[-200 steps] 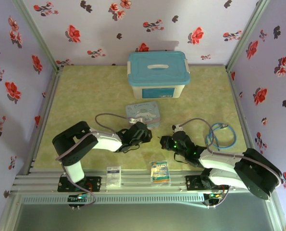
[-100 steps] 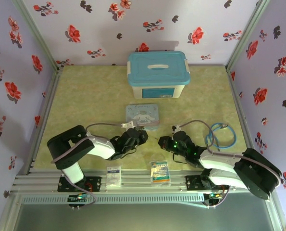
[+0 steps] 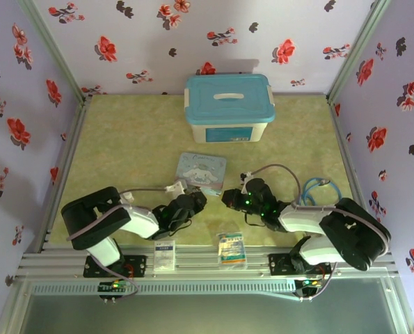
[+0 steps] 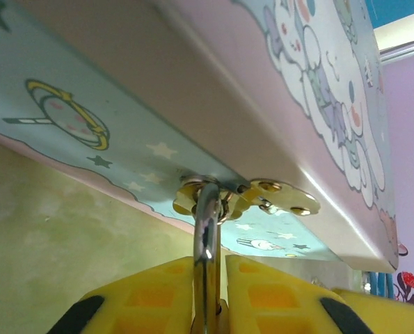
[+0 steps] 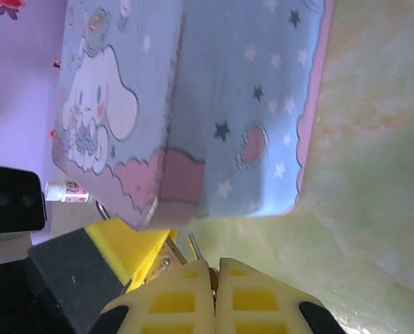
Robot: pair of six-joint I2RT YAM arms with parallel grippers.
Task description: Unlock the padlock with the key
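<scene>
Next, my right gripper brings the key to the keyhole only after I swing the tin away (image 3: 201,169), because the tin's corner (image 5: 151,212) sticks out over the padlock beside the key.
The padlock (image 4: 207,233) hangs by its silver shackle through the brass hasp (image 4: 262,198) of the cartoon tin (image 3: 202,168). My left gripper (image 4: 208,263) is shut on the padlock, whose body is mostly hidden between the yellow fingers (image 4: 151,292). In the top view the left gripper (image 3: 192,204) sits at the tin's front edge. The right wrist view shows the padlock's brass body (image 5: 162,263) under the tin's corner (image 5: 158,202). My right gripper (image 5: 213,266) is shut on the key (image 5: 195,245); its thin tip pokes out, close beside the padlock. The right gripper (image 3: 228,199) is just right of the left one.
A blue-lidded storage box (image 3: 229,108) stands at the back. A blue cable coil (image 3: 321,195) lies at the right. Two printed packets (image 3: 164,254) (image 3: 232,249) rest on the front rail. A small white cylinder (image 5: 67,191) stands left of the tin. Flowered walls close in three sides.
My left gripper has drawn back toward the front-left with the padlock, and the tin has turned and shifted slightly with it. My right gripper has moved left, closer to the padlock.
</scene>
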